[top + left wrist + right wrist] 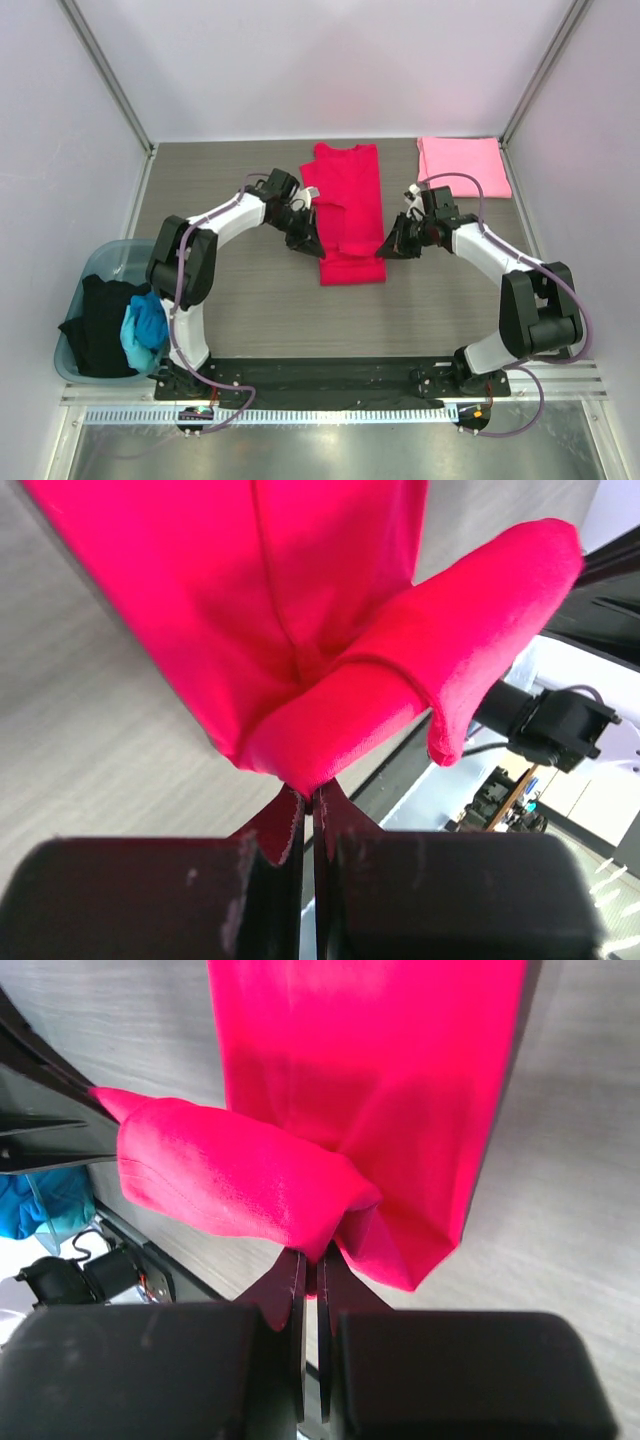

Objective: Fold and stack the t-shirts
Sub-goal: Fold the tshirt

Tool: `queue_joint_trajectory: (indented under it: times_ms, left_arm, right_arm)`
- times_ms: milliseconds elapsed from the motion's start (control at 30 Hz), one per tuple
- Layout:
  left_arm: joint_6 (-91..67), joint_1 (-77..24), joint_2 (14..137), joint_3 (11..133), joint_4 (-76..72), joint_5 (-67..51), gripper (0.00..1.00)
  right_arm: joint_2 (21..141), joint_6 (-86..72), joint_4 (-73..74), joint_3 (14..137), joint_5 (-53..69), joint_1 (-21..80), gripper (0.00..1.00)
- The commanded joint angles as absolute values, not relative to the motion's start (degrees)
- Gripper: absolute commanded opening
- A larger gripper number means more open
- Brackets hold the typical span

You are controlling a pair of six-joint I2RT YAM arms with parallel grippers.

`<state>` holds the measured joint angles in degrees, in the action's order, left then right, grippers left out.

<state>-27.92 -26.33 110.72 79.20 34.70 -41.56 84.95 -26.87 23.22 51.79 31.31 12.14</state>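
Note:
I keep moving the turned-back hem (358, 249) toward the collar with both grippers until it reaches the shirt's middle (360, 224), because the hem runs straight across the crimson t-shirt.
The crimson red t-shirt (347, 200) lies as a long narrow strip on the table's middle, its near end lifted and turned back over itself. My left gripper (312, 244) is shut on that fold's left corner, seen in the left wrist view as red cloth (330, 710) pinched at my fingertips (308, 798). My right gripper (385, 250) is shut on the fold's right corner; red cloth (300, 1180) bunches above its tips (312, 1260). A folded light pink t-shirt (462, 164) lies at the back right. Black (98, 322) and bright blue (143, 330) t-shirts sit in the bin.
A translucent blue bin (100, 256) stands at the table's left edge, near the left arm's base. White walls close the table at the back and sides. Bare wood-grain table (430, 310) lies in front of the red shirt.

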Motion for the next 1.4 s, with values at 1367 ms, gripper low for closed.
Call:
queue_joint_trajectory:
  times_ms: [1367]
  left_arm:
    - [-16.7,-23.47,130.08,106.35,41.4,-26.63,0.0]
  right_arm:
    - [110.65,-24.08,17.4,76.37,28.39,8.7,0.01]
